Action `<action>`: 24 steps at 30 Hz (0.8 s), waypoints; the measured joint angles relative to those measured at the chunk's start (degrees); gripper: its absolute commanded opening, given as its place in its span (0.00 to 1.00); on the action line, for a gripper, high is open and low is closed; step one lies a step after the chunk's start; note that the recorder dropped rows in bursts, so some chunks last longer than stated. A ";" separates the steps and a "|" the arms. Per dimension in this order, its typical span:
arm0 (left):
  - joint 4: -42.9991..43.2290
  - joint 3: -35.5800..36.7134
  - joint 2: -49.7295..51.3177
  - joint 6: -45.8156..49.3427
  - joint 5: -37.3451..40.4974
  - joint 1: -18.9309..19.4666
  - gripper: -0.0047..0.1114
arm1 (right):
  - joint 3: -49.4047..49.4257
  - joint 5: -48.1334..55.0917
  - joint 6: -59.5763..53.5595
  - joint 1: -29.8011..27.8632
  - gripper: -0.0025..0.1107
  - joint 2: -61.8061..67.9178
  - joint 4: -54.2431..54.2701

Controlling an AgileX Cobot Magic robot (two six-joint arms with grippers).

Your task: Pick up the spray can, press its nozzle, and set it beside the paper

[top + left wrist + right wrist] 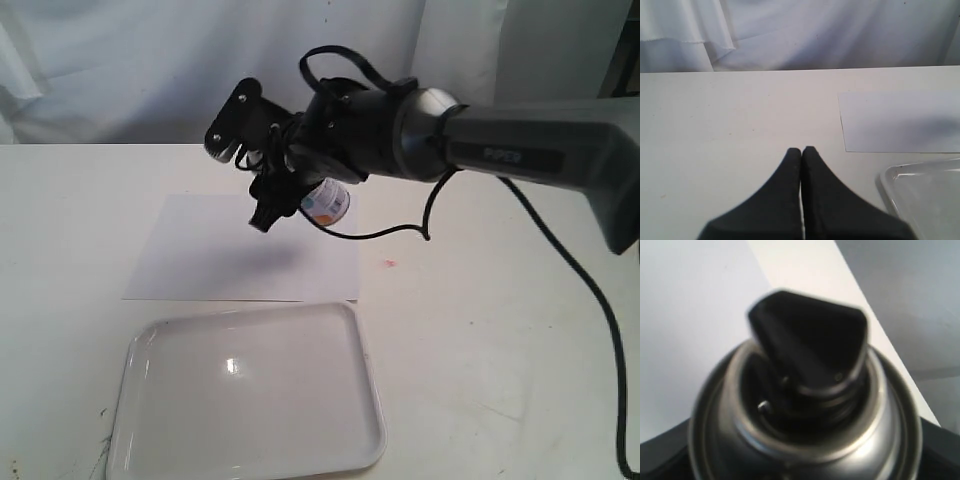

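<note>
I should pull the spray can (pixel 327 204) back with my right gripper and level it before my left gripper presses the nozzle (pixel 807 340), because the spray can is tilting over the paper's far part.
My right gripper (pixel 300 196) is shut on the spray can (pixel 327 203) and holds it tilted in the air above the far right part of the paper (pixel 230 255). Only a patch of the can's pale dotted label shows in the exterior view. The right wrist view is filled by the can's silver shoulder (pixel 890 430) and the black nozzle (pixel 810 345), with nothing pressing on the nozzle; the right gripper (pixel 800 467) shows only as dark edges beside the can. My left gripper (pixel 801 150) is shut and empty over the bare table, left of the paper (pixel 900 122).
A glossy white tray (pixel 368 400) with a raised rim lies just in front of the paper, its corner (pixel 890 175) near my left gripper. The right arm's black cable (pixel 590 300) trails across the table's right side. White cloth hangs behind the table.
</note>
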 measured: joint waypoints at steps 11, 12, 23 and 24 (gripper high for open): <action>0.00 0.00 0.00 0.00 0.00 0.00 0.04 | 7.98 -5.96 -2.15 -2.72 0.02 -4.81 -0.90; 0.00 0.00 0.00 0.00 0.00 0.00 0.04 | 7.98 -5.48 -3.13 -2.72 0.02 -4.81 -1.03; 0.00 0.00 0.00 0.00 0.00 0.00 0.04 | 7.35 -2.72 -12.31 -0.11 0.02 -3.05 -1.75; 0.00 0.00 0.00 0.00 0.00 0.00 0.04 | 7.22 -1.87 -12.31 -0.01 0.02 -2.94 -1.75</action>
